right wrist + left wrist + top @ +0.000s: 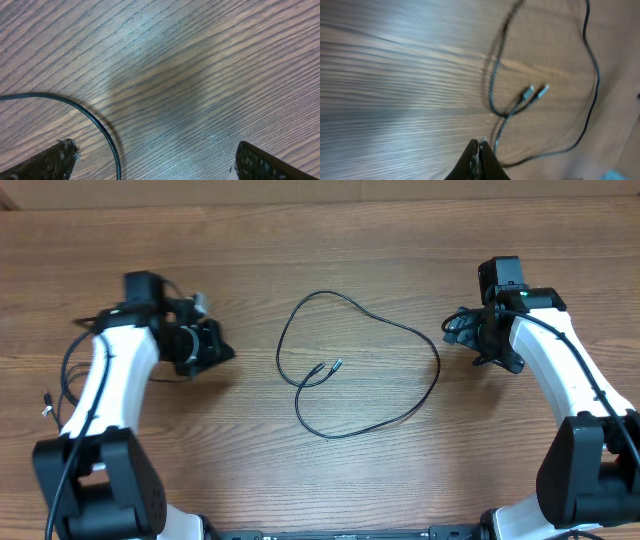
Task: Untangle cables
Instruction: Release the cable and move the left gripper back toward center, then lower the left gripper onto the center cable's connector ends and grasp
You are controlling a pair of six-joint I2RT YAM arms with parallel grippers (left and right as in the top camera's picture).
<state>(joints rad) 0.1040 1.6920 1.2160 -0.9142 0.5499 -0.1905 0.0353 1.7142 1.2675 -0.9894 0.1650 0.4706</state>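
Note:
My left gripper has a clear way ahead, and the plug tips [328, 367] lie close together. The gripper should keep moving into the cable loop [345, 383] until it opens above the tips.
One thin black cable [437, 365] lies in a loose loop on the wooden table, mid-table. Its two silver plug tips [337, 363] cross inside the loop. My left gripper [224, 352] is left of the loop and apart from it. In the left wrist view the left gripper [479, 145] is shut with nothing between its fingers, and the cable's plug tips [536, 92] lie ahead of it. My right gripper [455, 330] hovers at the loop's right side. In the right wrist view the right gripper [155, 146] is wide open, and an arc of cable [100, 125] lies on the table between its fingers.
Another black cable lies coiled on the table's left side, partly hidden by the left arm. The wood-grain table [320, 240] stretches bare toward the back.

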